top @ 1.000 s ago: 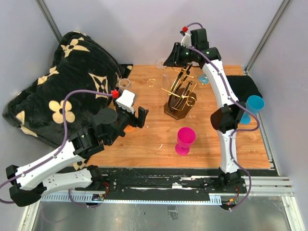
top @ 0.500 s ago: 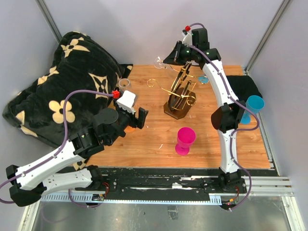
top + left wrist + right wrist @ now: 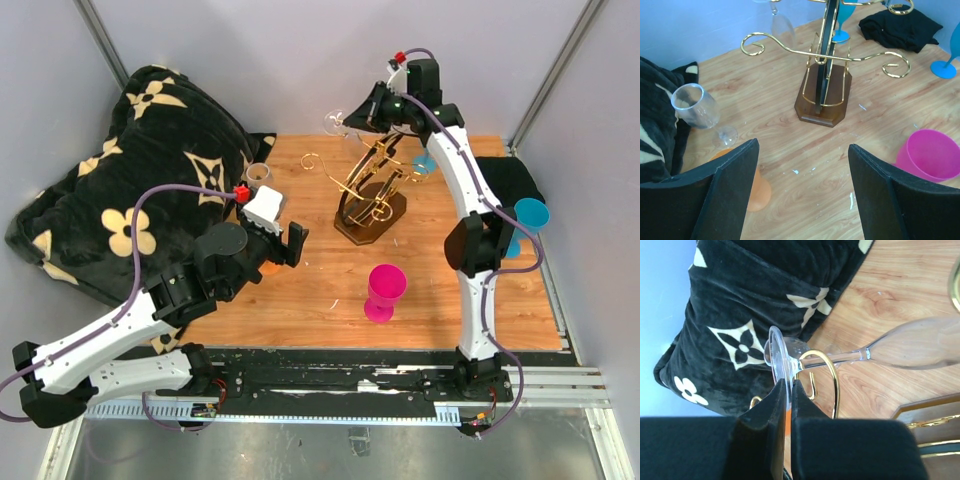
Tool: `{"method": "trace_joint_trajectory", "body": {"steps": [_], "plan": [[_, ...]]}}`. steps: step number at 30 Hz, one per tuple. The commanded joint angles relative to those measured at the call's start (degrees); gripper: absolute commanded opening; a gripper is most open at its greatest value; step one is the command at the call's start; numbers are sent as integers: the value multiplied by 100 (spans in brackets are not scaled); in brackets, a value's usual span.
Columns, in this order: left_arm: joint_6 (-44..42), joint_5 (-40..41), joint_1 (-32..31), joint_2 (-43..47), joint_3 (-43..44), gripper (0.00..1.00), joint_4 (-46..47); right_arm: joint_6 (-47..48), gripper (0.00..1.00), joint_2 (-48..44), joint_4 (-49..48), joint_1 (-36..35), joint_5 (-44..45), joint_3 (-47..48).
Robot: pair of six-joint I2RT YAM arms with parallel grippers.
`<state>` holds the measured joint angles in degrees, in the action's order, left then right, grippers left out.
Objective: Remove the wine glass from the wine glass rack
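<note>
I should use my right gripper to back the stem (image 3: 846, 357) out of the curl before I carry the glass away, because the glass's stem is inside the curled gold arm (image 3: 832, 374).
The gold wire wine glass rack (image 3: 372, 190) stands upright on its dark octagonal base (image 3: 371, 221) at the table's middle back. It also shows in the left wrist view (image 3: 826, 55). My right gripper (image 3: 357, 118) is above the rack's back and is shut on the foot (image 3: 776, 356) of a clear wine glass (image 3: 335, 124). The glass's stem (image 3: 840, 358) runs along a curled gold arm (image 3: 832, 377). My left gripper (image 3: 802, 192) is open and empty, high over the table to the left of the rack.
A second clear glass (image 3: 699, 107) stands by the black flowered blanket (image 3: 130, 170). An orange cup (image 3: 759, 190) stands under my left fingers. A pink cup (image 3: 385, 291) stands near the front. Blue cups (image 3: 527, 217) and a black cloth (image 3: 895, 29) are at the right.
My right gripper has risen and shifted slightly right with the glass foot in it. The rack has turned and its scroll arms have swung left. The left arm has not moved.
</note>
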<state>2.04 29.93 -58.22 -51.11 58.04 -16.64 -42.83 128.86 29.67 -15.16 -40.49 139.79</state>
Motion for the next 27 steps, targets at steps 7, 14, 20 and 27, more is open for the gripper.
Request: {"method": "trace_joint_trajectory", "body": {"steps": [7, 14, 20, 27], "plan": [[177, 50, -49, 44, 339, 78, 21, 615, 1, -1042, 352, 297, 75, -862], [184, 109, -44, 97, 301, 78, -21, 176, 1, -769, -195, 437, -184, -674], [106, 192, -49, 101, 276, 79, -36, -134, 1, -420, -506, 500, -300, -164], [68, 198, -49, 82, 303, 79, -53, -375, 1, 194, -725, 533, -444, 443]]}}
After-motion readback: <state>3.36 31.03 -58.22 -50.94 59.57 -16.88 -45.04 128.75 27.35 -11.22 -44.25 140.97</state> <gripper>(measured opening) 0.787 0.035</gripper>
